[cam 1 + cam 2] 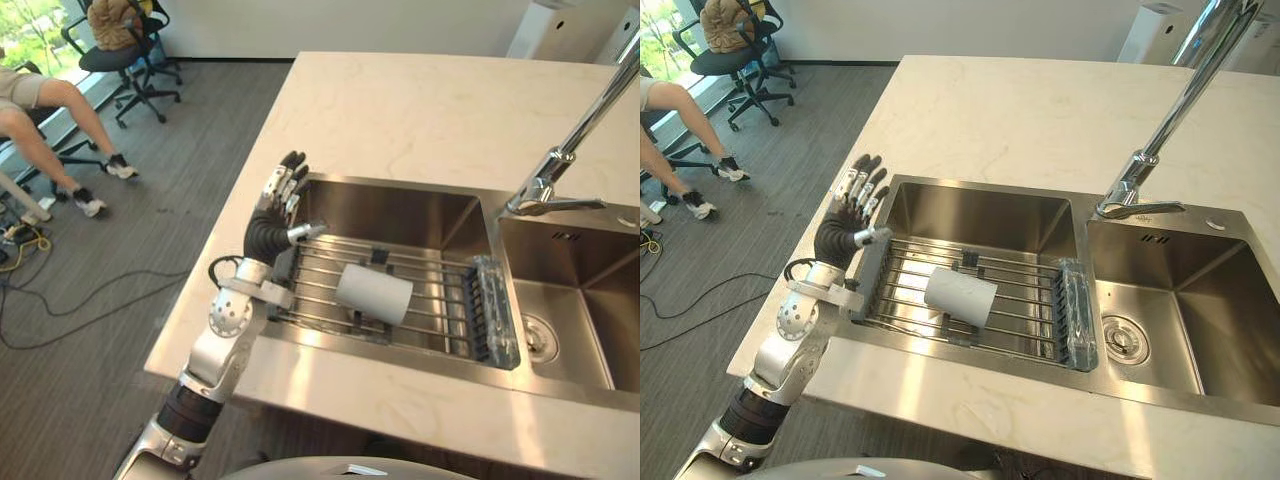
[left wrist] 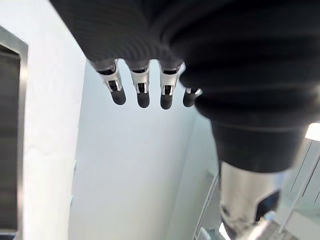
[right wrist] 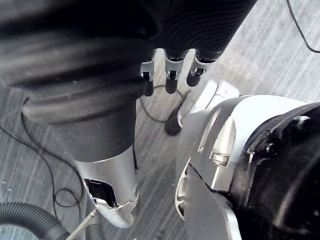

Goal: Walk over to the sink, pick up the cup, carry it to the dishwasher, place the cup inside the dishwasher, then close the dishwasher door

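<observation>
The white cup is lying on its side across the open wire rack, so I expect it will be empty when I pick it up.
A white cup lies on its side on a wire rack laid across the left basin of the steel sink. My left hand is raised over the sink's left rim, fingers straight and spread, open and holding nothing; it stays left of the cup and apart from it. In the left wrist view its fingers point out toward the pale wall beyond the countertop. My right hand hangs low over the grey floor in the right wrist view, fingers relaxed with nothing in them.
A chrome faucet rises between the two basins; the right basin has a drain. A dark brush-like piece sits at the rack's right end. A seated person and office chairs are at far left, with cables on the floor.
</observation>
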Robot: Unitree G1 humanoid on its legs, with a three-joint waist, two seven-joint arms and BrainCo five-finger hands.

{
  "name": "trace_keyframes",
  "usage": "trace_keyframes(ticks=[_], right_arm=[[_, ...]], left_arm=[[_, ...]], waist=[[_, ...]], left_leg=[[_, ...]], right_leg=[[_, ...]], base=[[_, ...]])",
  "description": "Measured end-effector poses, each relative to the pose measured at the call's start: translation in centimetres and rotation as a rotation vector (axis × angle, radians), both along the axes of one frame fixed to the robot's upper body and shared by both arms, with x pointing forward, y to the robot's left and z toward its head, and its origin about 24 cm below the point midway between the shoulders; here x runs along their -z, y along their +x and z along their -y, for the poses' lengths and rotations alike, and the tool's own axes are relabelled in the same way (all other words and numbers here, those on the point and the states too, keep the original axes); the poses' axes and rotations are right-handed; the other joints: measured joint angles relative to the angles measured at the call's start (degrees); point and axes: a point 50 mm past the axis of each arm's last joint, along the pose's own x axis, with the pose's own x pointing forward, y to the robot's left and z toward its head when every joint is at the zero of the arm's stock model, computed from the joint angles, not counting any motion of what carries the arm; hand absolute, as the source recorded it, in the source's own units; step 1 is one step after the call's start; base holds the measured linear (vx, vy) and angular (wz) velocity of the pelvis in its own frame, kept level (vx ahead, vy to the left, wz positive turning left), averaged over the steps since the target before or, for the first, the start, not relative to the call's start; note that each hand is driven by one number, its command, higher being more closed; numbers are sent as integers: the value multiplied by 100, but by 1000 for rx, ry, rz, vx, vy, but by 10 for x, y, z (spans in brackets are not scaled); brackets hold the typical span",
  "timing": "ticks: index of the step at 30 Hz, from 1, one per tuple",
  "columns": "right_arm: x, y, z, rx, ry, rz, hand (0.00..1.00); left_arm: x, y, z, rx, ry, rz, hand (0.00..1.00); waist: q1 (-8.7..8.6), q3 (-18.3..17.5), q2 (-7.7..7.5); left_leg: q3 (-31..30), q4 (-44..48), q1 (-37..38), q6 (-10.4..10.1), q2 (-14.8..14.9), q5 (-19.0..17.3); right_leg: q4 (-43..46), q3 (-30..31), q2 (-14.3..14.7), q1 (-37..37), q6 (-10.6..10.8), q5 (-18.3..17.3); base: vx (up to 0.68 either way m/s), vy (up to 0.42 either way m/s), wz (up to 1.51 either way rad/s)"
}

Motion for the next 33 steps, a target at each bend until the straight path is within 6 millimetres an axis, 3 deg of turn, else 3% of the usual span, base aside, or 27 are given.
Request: trace_keyframes(ticks=[4,8,17,21,27,33], right_arm=[[0,4,-1,-46,-2,28,0],[-4,8,9,-88,-29,61,0],[-8,8,23,-84,-43,109,0],[-9,6,28,-40,-50,137,0],[-12,-5,38,60,-71,154,0],[-15,-12,46,135,-84,198,0]], left_arm=[[14,-9,6,39,246,54,0],[31,-14,13,62,520,119,0],[32,-7,18,60,896,349,0],[42,0,15,18,998,357,0],[52,15,5,-101,1058,340,0],[66,17,0,-128,1127,338,0]], waist=[[-11,-1,6],[-114,-30,39],[-312,-59,51],[-489,-37,8],[-605,-30,-24],[-709,-29,-45]], left_leg=[[59,-38,-14,27,-57,21],[149,-169,15,8,-55,87],[398,-234,52,13,-54,96],[562,-226,115,11,-59,48],[807,-214,114,23,-73,21],[1003,-201,216,12,-90,-40]], right_leg=[[-306,9,-1,37,-3,106],[-337,55,29,-38,-3,107],[-304,325,54,-180,47,290],[-304,479,55,-225,112,335],[-303,705,54,-373,165,412],[-303,920,58,-392,163,421]], base=[[-83,9,-11],[-40,-2,-11],[8,4,-14],[-19,5,-22],[-44,-6,-22],[-46,-13,-17]])
